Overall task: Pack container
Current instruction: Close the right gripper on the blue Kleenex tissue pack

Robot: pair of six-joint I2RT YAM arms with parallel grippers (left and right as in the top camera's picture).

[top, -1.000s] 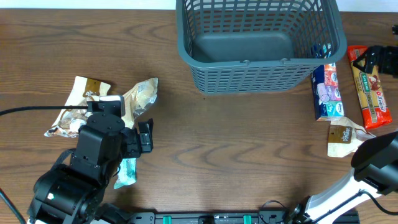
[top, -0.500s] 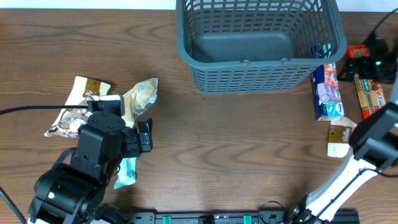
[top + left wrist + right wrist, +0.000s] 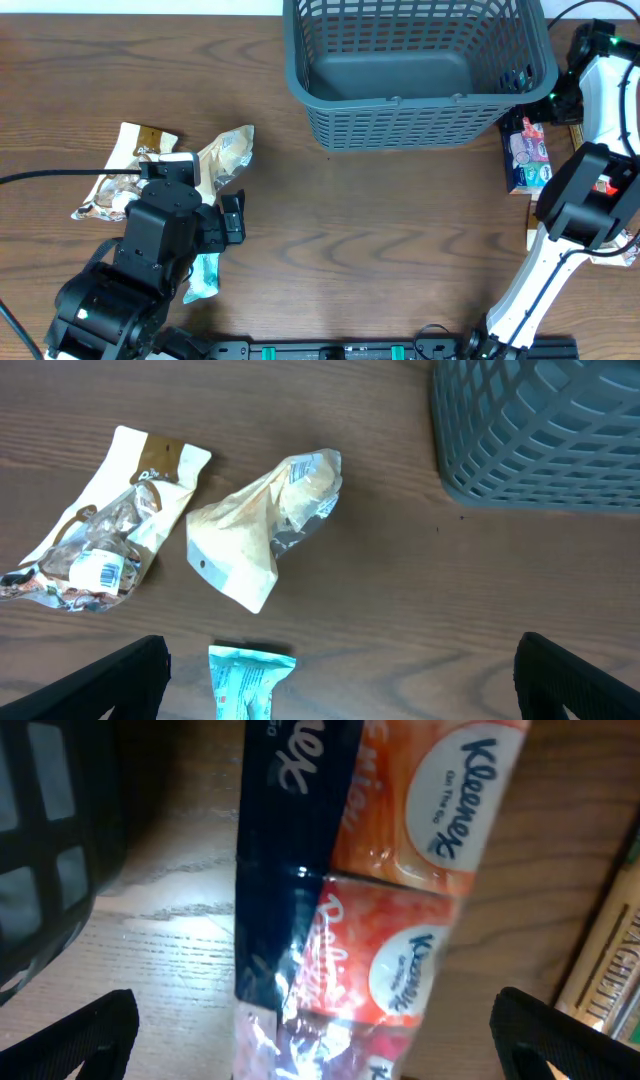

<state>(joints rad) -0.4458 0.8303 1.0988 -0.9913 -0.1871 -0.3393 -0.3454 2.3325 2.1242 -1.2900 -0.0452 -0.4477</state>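
Observation:
The Kleenex tissue pack's narrow width [image 3: 348,935] is between my fingers, clear of the container's side, so my right gripper should keep going down and close on both long sides [image 3: 448,935].
The dark grey-blue slotted container [image 3: 420,70] stands at the back middle, with nothing in it; its corner shows in the left wrist view [image 3: 540,430] and its wall in the right wrist view [image 3: 50,840]. My right gripper [image 3: 547,110] is open, low over a Kleenex tissue pack [image 3: 528,155] just right of the container. The pack [image 3: 390,890] lies between the spread fingers [image 3: 315,1030]. My left gripper [image 3: 232,218] is open and empty at the front left. A teal packet [image 3: 250,680] lies on the table well below it.
A brown-and-white snack packet [image 3: 125,170] [image 3: 110,530] and a cream packet [image 3: 225,155] [image 3: 265,525] lie left of centre. A small cream packet [image 3: 548,215] lies at the right, partly behind my right arm. A spaghetti packet's edge [image 3: 610,980] lies beside the tissues.
My right arm has swung from the right edge toward the back, bringing its gripper over the tissue pack beside the container and hiding the red spaghetti packet. The left arm has not moved.

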